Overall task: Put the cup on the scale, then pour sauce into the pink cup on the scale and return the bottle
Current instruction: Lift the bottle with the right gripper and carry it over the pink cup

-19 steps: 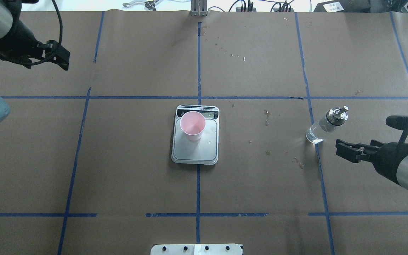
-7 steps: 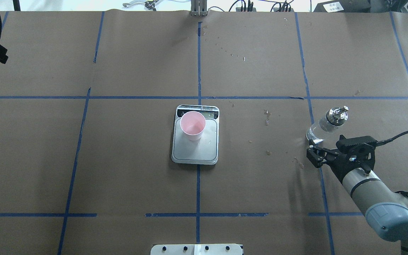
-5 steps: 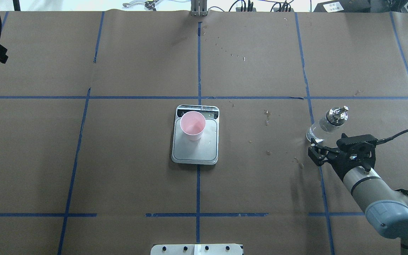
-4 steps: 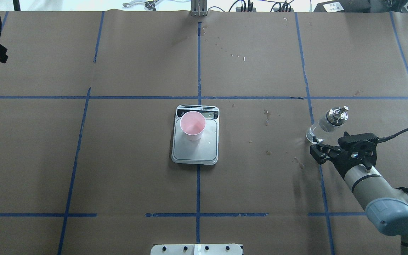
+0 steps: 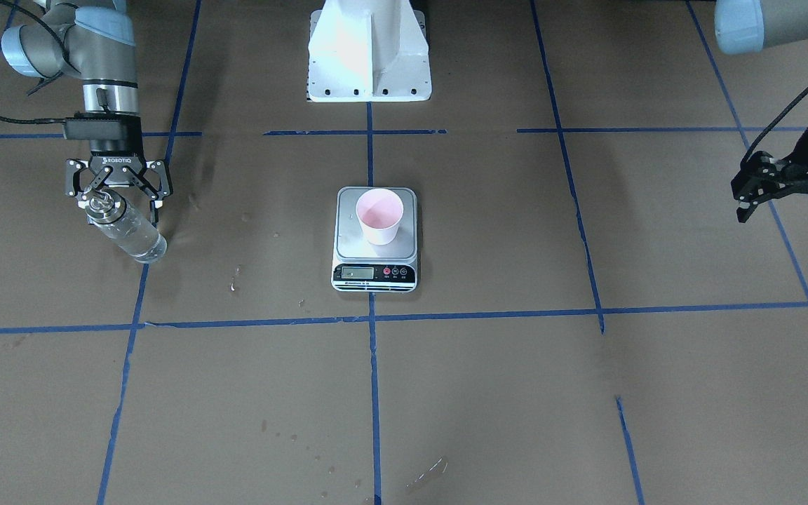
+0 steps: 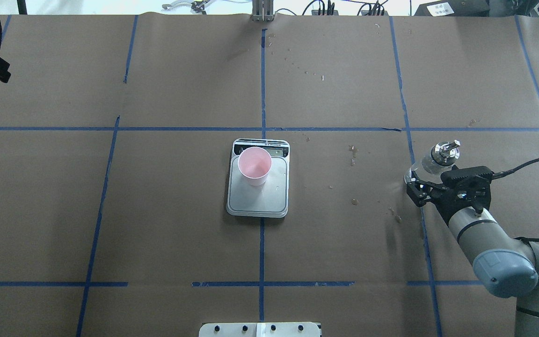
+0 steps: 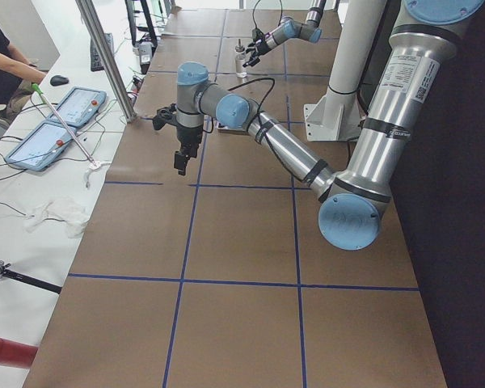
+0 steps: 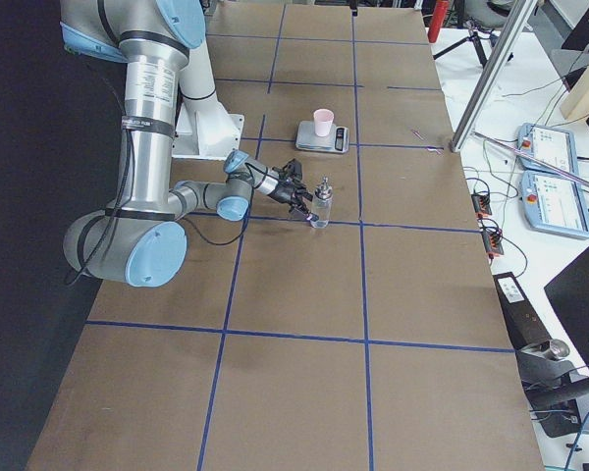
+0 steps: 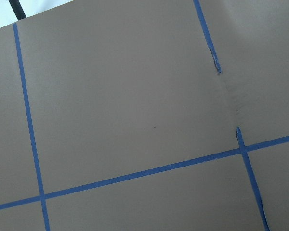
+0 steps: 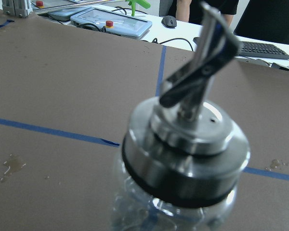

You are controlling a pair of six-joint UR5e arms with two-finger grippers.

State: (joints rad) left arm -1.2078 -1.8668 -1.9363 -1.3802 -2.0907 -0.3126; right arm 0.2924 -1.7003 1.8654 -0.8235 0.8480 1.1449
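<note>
A narrow spout [image 10: 198, 79] stands up from the metal cap, so I expect the clear sauce [image 5: 135, 236] to flow out in a thin stream once I tilt the bottle.
The pink cup [image 6: 254, 165] stands upright on the silver scale [image 6: 258, 199] at the table's centre, towards the display end. At the right, the clear glass bottle [image 6: 431, 164] with its metal cap and spout [image 10: 185, 144] stands on the paper with clear, water-like liquid inside. My right gripper [image 5: 118, 205] is open, its fingers [image 5: 157, 196] spread on either side of the bottle's upper part, and the wrist camera is close behind the cap. Far out at the left edge my left gripper [image 5: 783, 203] hangs open and holds nothing.
Brown paper with blue tape lines [image 6: 262, 128] covers the table. Small wet spots [image 6: 353, 152] lie between scale and bottle. The robot's white base [image 5: 369, 52] is at the near edge. A side table [image 7: 61, 121] with tablets and a person is beyond the far edge.
My right gripper has moved forward to the bottle, so its open fingers now flank it. The left arm has drawn back to the left edge. Cup, scale and bottle have stayed put.
</note>
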